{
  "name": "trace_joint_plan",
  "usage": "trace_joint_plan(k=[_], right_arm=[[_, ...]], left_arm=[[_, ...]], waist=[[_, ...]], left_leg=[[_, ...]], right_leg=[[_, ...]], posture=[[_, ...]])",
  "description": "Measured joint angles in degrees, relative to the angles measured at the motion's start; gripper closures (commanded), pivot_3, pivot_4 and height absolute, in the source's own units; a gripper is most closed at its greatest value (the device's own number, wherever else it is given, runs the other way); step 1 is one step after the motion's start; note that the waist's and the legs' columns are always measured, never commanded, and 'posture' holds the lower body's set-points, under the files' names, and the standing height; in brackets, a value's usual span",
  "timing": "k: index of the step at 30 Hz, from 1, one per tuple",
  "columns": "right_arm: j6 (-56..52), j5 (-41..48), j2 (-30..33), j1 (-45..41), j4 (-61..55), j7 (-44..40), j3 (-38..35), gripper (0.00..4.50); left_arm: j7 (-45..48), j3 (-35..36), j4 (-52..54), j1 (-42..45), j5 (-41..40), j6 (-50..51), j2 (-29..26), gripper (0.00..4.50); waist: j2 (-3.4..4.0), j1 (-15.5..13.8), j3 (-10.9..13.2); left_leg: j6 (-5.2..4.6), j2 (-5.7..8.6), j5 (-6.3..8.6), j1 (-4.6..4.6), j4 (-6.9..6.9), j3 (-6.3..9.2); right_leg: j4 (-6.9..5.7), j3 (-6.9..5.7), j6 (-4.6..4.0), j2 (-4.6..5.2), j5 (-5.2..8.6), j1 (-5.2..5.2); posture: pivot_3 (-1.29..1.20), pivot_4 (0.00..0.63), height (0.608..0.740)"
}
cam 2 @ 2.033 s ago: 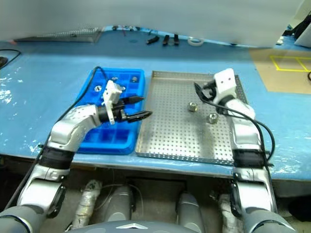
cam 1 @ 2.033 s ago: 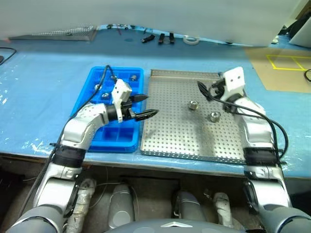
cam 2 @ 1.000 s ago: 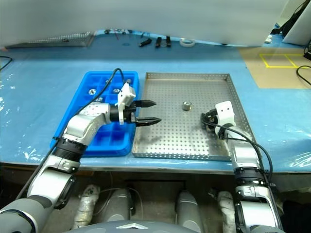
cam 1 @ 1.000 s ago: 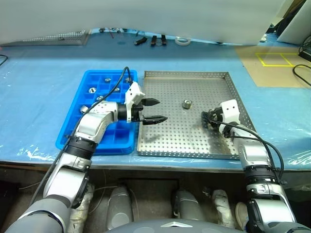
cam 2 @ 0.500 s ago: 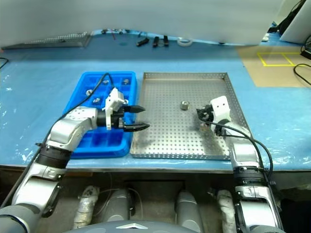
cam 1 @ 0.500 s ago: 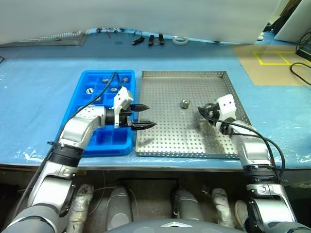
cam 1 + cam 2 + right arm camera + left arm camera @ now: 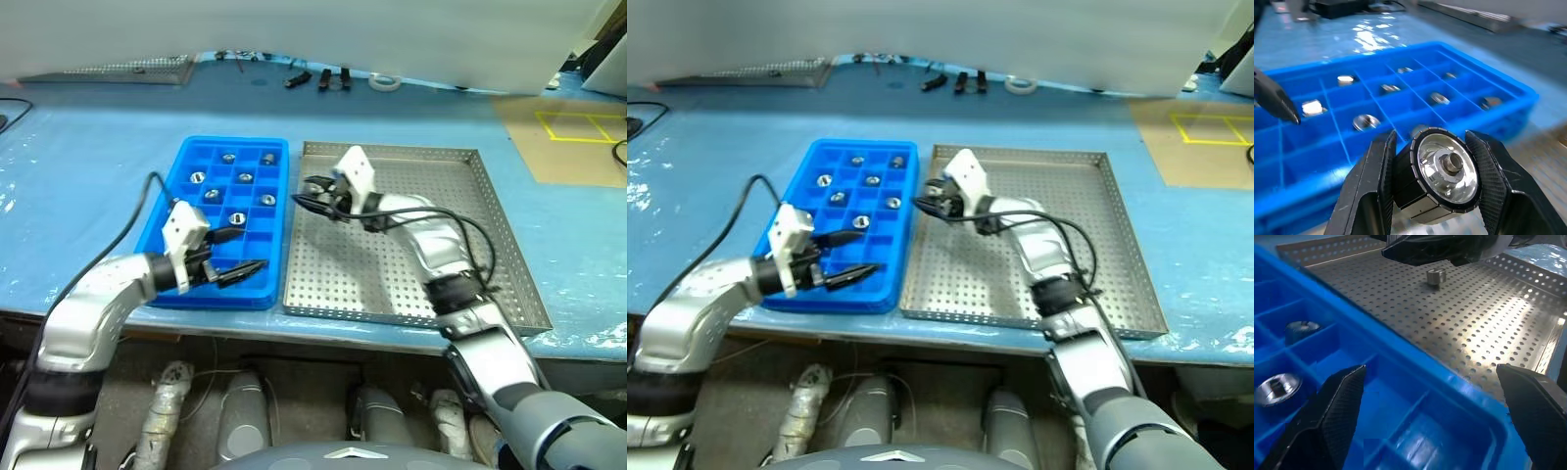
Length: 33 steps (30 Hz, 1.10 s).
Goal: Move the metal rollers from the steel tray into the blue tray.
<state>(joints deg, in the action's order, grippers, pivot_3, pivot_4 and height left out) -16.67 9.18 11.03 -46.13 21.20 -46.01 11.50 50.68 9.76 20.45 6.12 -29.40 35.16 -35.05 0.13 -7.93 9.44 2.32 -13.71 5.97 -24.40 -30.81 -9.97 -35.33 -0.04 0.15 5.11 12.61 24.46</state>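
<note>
My right gripper should keep going toward the blue tray's near compartments (image 7: 257,247), which are empty, with the roller (image 7: 1447,166) centred in its fingers, and let go of the roller inside one.
My right gripper (image 7: 306,191) is shut on a metal roller (image 7: 1442,174), silver with a black rim and a metal pin in the middle, held above the left rim of the steel tray (image 7: 411,264), right beside the blue tray (image 7: 167,220). Several rollers (image 7: 244,179) lie in the blue tray's far compartments. My left gripper (image 7: 250,249) is open and empty, low over the blue tray's near right corner. In the left wrist view one more roller (image 7: 1436,276) stands on the steel tray's perforated floor, beyond the right gripper.
The two trays sit side by side on a blue-covered table. Along the back edge lie small black tools (image 7: 328,76), a tape roll (image 7: 384,82) and a grey mesh tray (image 7: 127,69). A brown board with yellow lines (image 7: 578,132) lies at the far right.
My right gripper has lifted the roller and swung left across the steel tray to its edge by the blue tray. My left gripper has drawn back to the blue tray's near corner.
</note>
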Motion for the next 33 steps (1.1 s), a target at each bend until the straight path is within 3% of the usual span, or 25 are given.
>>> trace_joint_plan(k=[9, 22, 30, 33], right_arm=[[6.3, -2.0, -3.7, -4.1, 10.8, -10.0, 5.1, 2.67], [5.5, -5.4, -5.8, -1.5, 9.8, -15.2, 10.1, 2.67], [5.4, -6.1, -5.0, -1.0, 9.3, -15.0, 9.4, 0.07], [5.4, -6.2, -4.7, -1.0, 9.3, -14.6, 9.1, 0.07]], left_arm=[[-9.4, 11.2, 14.2, -16.5, -5.9, 4.8, 0.4, 0.00], [-12.5, 12.3, 16.5, -19.8, -9.4, 5.1, 0.0, 0.00], [-13.3, 12.1, 16.4, -18.1, -10.0, 5.4, -1.0, 0.00], [-13.2, 11.2, 16.1, -16.4, -10.1, 5.4, -1.6, 0.00]], waist=[[0.00, -5.7, 0.0], [0.01, -10.5, 0.0], [0.01, -11.9, 0.0], [0.01, -11.9, 0.0]], left_leg=[[0.00, -0.05, 0.00, -0.84, -0.18, 0.30], [0.03, -0.01, 0.00, -0.71, -0.16, 0.51], [0.08, -0.01, -0.03, -0.69, -0.18, 0.52], [0.13, -0.03, -0.05, -0.69, -0.18, 0.53]], right_leg=[[0.04, -0.05, 0.01, -0.01, 0.02, 0.48], [-0.30, 0.09, 0.42, -0.05, 0.26, 0.58], [-0.33, 0.12, 0.28, -0.09, 0.17, 0.58], [-0.33, 0.13, 0.08, -0.12, 0.05, 0.60]], posture=[[0.53, 0.150, 0.740], [0.59, 0.150, 0.740], [0.55, 0.150, 0.740], [0.52, 0.150, 0.740]])
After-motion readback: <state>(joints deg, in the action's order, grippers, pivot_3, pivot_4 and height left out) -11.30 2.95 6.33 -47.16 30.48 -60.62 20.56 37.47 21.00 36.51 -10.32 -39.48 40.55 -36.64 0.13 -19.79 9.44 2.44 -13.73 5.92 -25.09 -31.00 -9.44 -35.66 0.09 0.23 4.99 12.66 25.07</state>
